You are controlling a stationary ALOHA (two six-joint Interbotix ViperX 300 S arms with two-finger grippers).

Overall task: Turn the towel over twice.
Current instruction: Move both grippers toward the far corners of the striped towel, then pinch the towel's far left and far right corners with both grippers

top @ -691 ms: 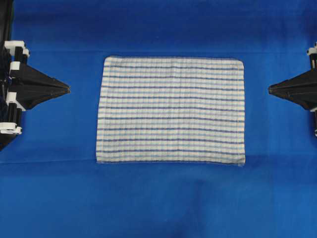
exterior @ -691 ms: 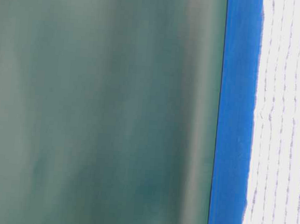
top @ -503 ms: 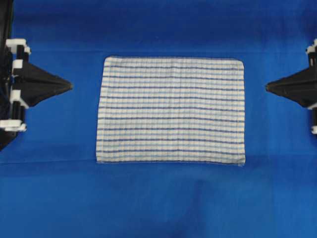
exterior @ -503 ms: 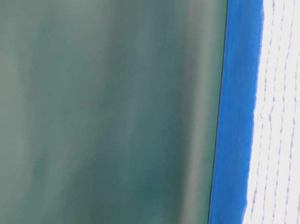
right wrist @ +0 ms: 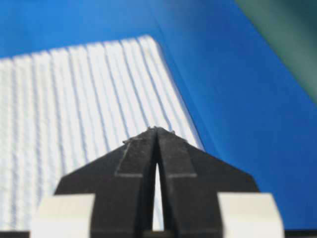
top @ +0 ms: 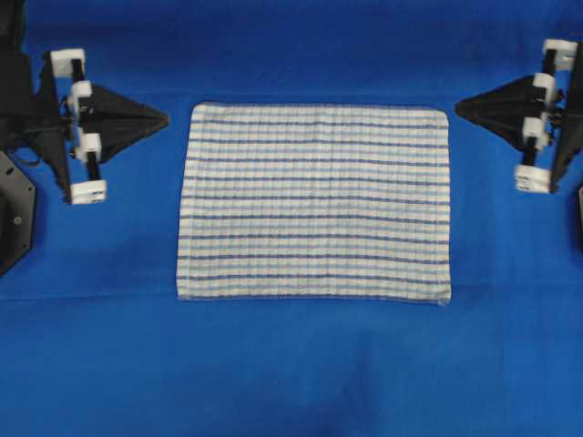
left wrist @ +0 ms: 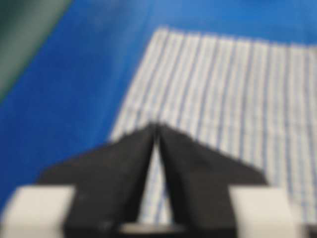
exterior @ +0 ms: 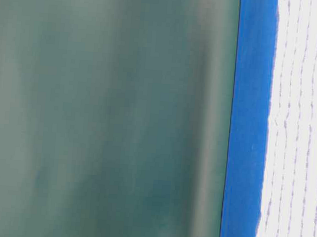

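Observation:
I expect the towel [top: 315, 200], which lies thin and spread out [top: 314, 295] over the blue cloth, to hang open like a curtain when I raise its far corners.
The towel [top: 314, 202], white with thin dark and light blue stripes, lies flat and spread in the middle of the blue cloth; it also shows in the table-level view as the towel [exterior: 300, 129]. My left gripper [top: 166, 118] hangs just left of the towel's far left corner, fingertips together, holding nothing. In the left wrist view the left gripper [left wrist: 156, 125] points at the towel [left wrist: 237, 89] near that corner. My right gripper [top: 458, 107] sits just right of the far right corner, shut and empty. The right wrist view has the right gripper [right wrist: 156, 129] over the towel [right wrist: 74, 99] edge.
A plain blue cloth [top: 291, 364] covers the whole table under the towel. A dark green backdrop [exterior: 104, 114] rises behind the table's far edge. The black arm bases [top: 14, 182] stand at both sides.
Both grippers have swung inward and toward the far side, now level with the towel's far corners. The towel has not moved.

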